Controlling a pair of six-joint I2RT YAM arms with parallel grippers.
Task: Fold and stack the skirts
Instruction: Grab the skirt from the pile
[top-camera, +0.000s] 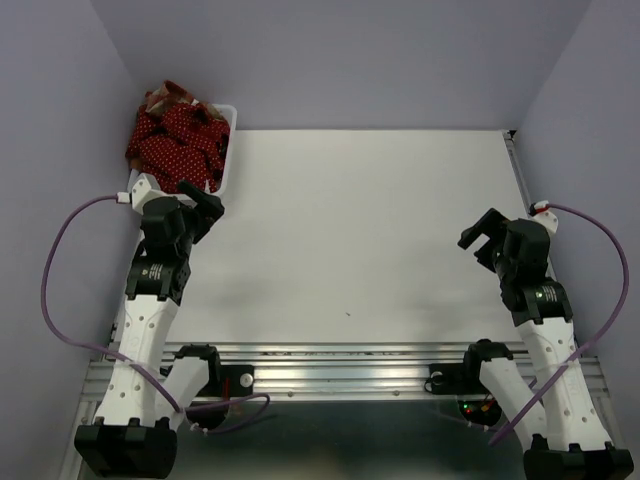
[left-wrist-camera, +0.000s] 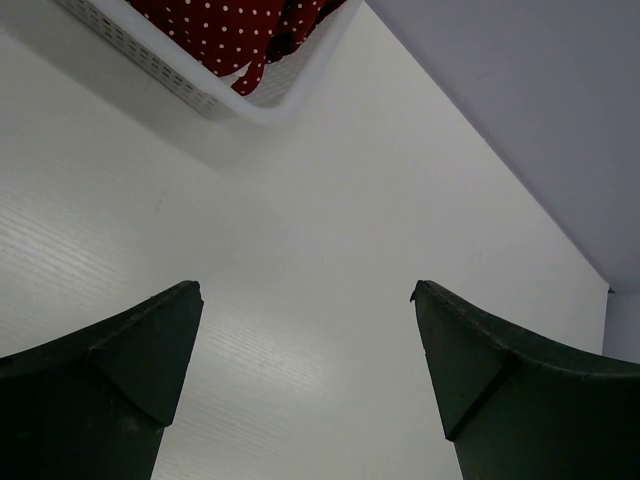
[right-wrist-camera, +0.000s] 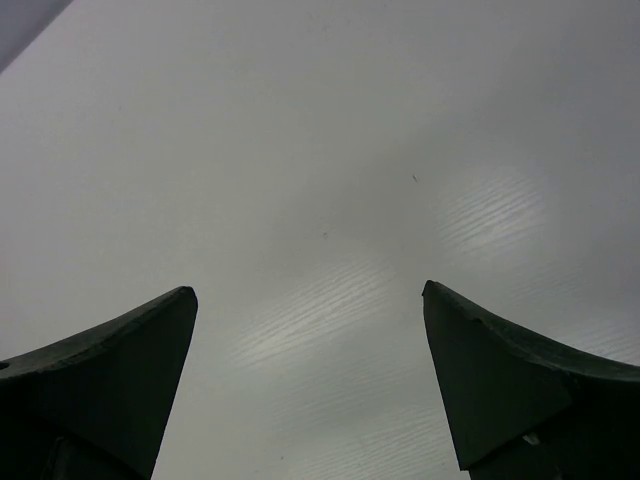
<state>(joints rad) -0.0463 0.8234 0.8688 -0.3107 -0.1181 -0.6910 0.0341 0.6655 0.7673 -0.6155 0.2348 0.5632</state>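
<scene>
My left gripper carries on going into the basket and closes on the skirt's near edge (top-camera: 170, 174), because the dotted skirt (top-camera: 184, 142) is on top at the basket's near end.
The skirts (top-camera: 175, 140) lie crumpled in a white mesh basket (top-camera: 228, 150) at the table's far left corner: dark red cloth with white dots, with a bit of plaid (top-camera: 170, 97) at the back. A dotted skirt (left-wrist-camera: 235, 30) lies inside the basket's rim (left-wrist-camera: 170, 70) in the left wrist view. My left gripper (top-camera: 200, 205) hovers just in front of the basket, open, nothing between its fingers (left-wrist-camera: 150, 340). My right gripper (top-camera: 482, 240) is open over bare table at the right, far from the skirts, with nothing between its fingers (right-wrist-camera: 480, 370).
The white table (top-camera: 370, 230) stretches between the two arms. Lilac walls close in the back and both sides. A metal rail (top-camera: 330, 360) runs along the near edge by the arm bases.
</scene>
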